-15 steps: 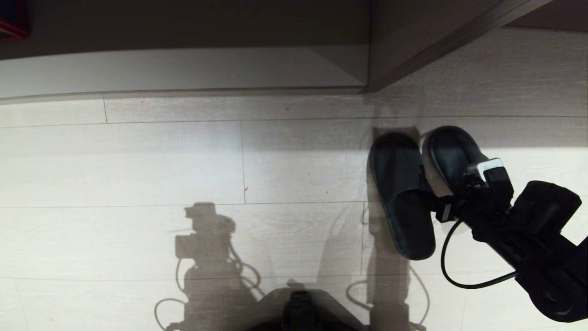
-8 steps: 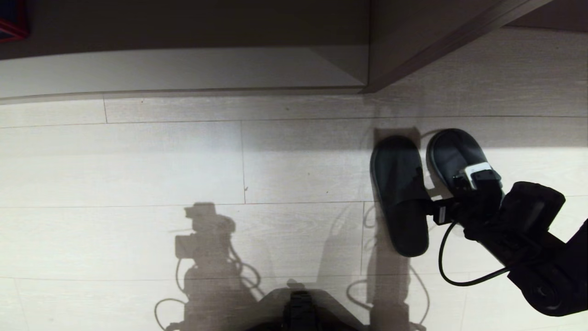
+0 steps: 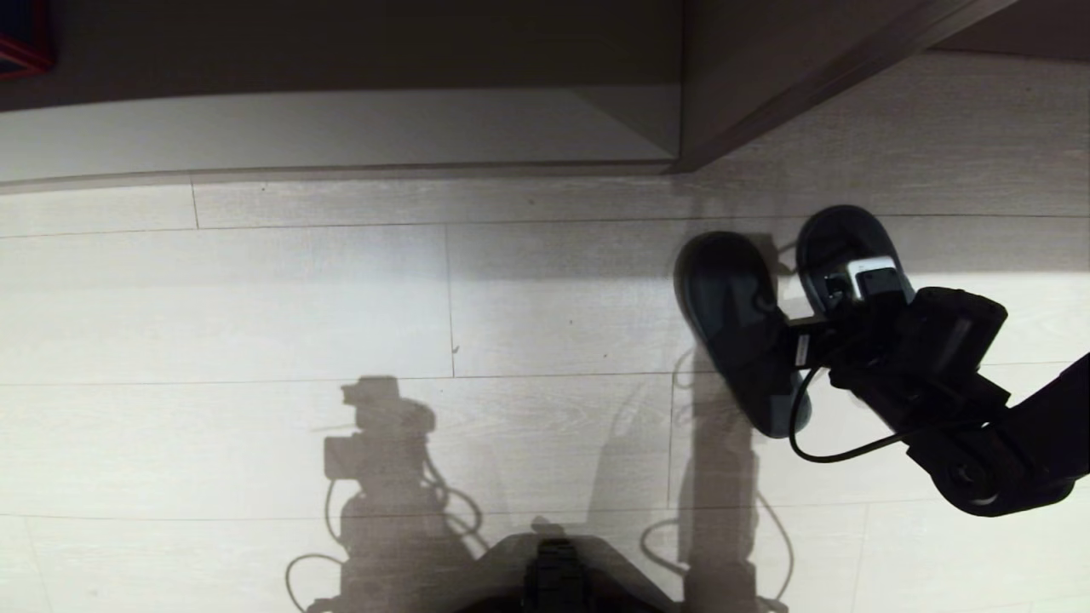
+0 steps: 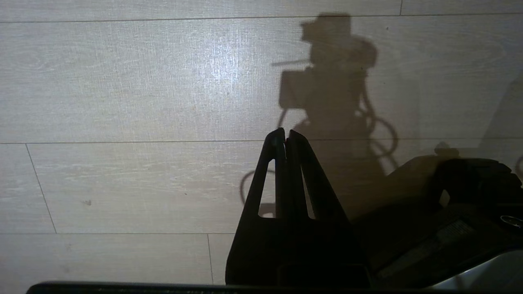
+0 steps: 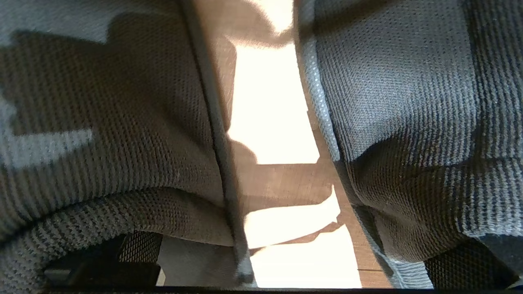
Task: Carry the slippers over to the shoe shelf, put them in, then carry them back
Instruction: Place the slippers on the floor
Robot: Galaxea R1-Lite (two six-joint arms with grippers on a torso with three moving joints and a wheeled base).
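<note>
The slipper nearer my left gripper (image 3: 731, 306) slants away from the other, so my right gripper should set both down, slide out and nudge its toe from outside (image 3: 695, 255).
Two dark grey slippers (image 3: 732, 323) (image 3: 830, 234) hang side by side just off the pale plank floor, toes toward the shoe shelf (image 3: 341, 128), whose pale base and upright divider (image 3: 681, 85) run along the far side. My right gripper (image 3: 800, 311) reaches in from the right, open wide, one finger tucked under each slipper's band. In the right wrist view the knit bands (image 5: 122, 122) (image 5: 408, 102) fill both sides, with bright floor between them and the fingers mostly hidden. My left gripper (image 4: 285, 136) hangs shut over bare floor.
A red-edged object (image 3: 21, 42) sits at the far left inside the shelf. A board (image 3: 809, 60) runs diagonally past the divider on the right. My base (image 3: 558, 579) is at the near edge. A black cable (image 3: 817, 443) loops below the right wrist.
My right gripper has moved toward the shelf, and both slippers have moved with it. The left slipper has tilted and now looks shorter.
</note>
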